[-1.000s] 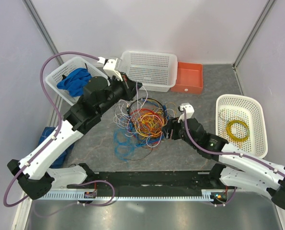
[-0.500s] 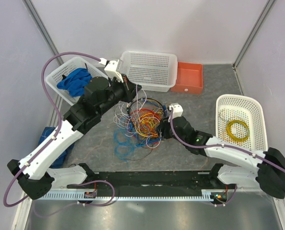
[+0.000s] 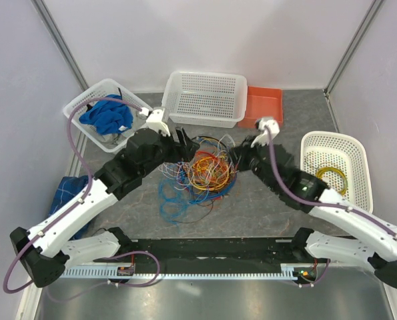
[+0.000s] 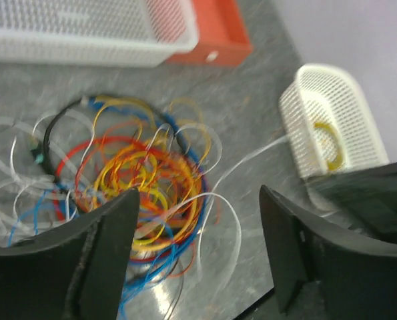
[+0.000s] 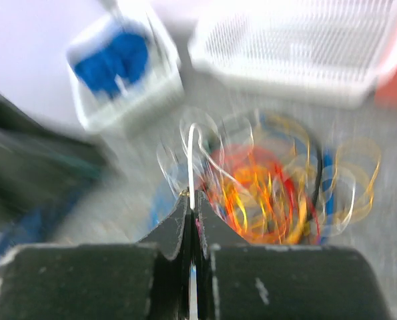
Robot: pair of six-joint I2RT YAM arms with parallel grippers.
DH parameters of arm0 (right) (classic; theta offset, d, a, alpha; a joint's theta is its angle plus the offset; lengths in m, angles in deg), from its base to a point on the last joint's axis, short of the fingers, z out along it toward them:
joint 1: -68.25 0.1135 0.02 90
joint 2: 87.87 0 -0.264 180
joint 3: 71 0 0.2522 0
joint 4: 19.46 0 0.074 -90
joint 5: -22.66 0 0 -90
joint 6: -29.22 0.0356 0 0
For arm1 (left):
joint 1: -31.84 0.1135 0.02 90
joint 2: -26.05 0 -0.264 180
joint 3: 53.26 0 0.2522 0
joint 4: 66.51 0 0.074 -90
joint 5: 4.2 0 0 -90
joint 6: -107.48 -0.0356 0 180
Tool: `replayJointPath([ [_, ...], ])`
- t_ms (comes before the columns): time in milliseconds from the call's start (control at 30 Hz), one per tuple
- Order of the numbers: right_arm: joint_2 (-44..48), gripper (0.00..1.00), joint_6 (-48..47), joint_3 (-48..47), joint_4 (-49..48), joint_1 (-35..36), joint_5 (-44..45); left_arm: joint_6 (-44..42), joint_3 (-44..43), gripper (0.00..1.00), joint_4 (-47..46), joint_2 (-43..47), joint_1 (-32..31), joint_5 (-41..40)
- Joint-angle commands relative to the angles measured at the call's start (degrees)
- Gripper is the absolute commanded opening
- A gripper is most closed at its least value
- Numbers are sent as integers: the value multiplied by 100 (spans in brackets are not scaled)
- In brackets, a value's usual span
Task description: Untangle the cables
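Note:
My fingers are holding the white cable (image 4: pixel 251 155) in my right gripper, which still runs into the heap of cables, so my right gripper should lift that cable (image 4: pixel 211 192) up and away from the heap before my left gripper grabs it.
The cables (image 3: pixel 205 170) lie in a curled bunch of yellow, orange, red, blue, black and white wire on the grey table between my two arms. My left gripper (image 3: pixel 185 143) hangs open at the bunch's upper left edge. In the left wrist view its fingers (image 4: pixel 101 257) stand wide apart above the cables (image 4: pixel 131 173), with a loose white loop (image 4: pixel 214 194) in the gap. My right gripper (image 3: pixel 236 155) is at the bunch's right edge. The blurred right wrist view shows the right gripper (image 5: pixel 193 200) shut on a thin white cable (image 5: pixel 191 157) that runs up from the pads.
A white basket (image 3: pixel 207 98) and an orange tray (image 3: pixel 261 107) stand behind the bunch. At the far left is a basket (image 3: pixel 85 127) holding blue cloth (image 3: pixel 105 115). The basket (image 3: pixel 336 175) on the right holds a yellow coil (image 3: pixel 331 180).
My left gripper has opened and come down and forward to the bunch. My right gripper has shut on a white cable and swung up and back from the bunch's lower right.

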Motion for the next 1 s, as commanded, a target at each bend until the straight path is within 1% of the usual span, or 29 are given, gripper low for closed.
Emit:
replayJointPath([
  [0,-14,0,-572,-1400,874,20,1086,689,538,99,-2,189,-24,-406],
  [33,-172,0,-634,-1767,1102,11,1298,742,601,100,7,207,-24,-475],
  [100,-409,0,-705,-2051,1165,-6,1640,891,758,100,68,207,-24,-485],
  [167,-603,0,-775,-2403,1183,-59,1782,1093,873,100,103,198,-24,-459],
  [267,-1034,0,-749,-2816,1201,-384,1810,1356,1137,100,147,224,-24,-432],
  [400,-1499,0,-608,-3343,1105,-1103,1538,1612,1532,100,156,347,-24,-371],
  [433,-1579,0,-643,-3571,956,-1157,1572,1717,1585,100,156,374,-15,-344],
  [567,-2167,0,-775,-4424,928,-1430,1817,1894,1805,100,165,505,-24,-318],
  [700,-2712,0,-697,-5346,981,-1886,1564,1955,2050,100,156,646,-24,-327],
  [833,-3090,0,-714,-6566,1200,-1931,1221,2017,2209,100,148,716,-24,-309],
  [933,-3276,0,-600,-6964,1472,-1931,966,2052,2288,100,104,787,-24,-344],
  [967,-3267,0,-574,-6974,1491,-1931,913,2035,2315,100,-70,813,-24,-344],
])
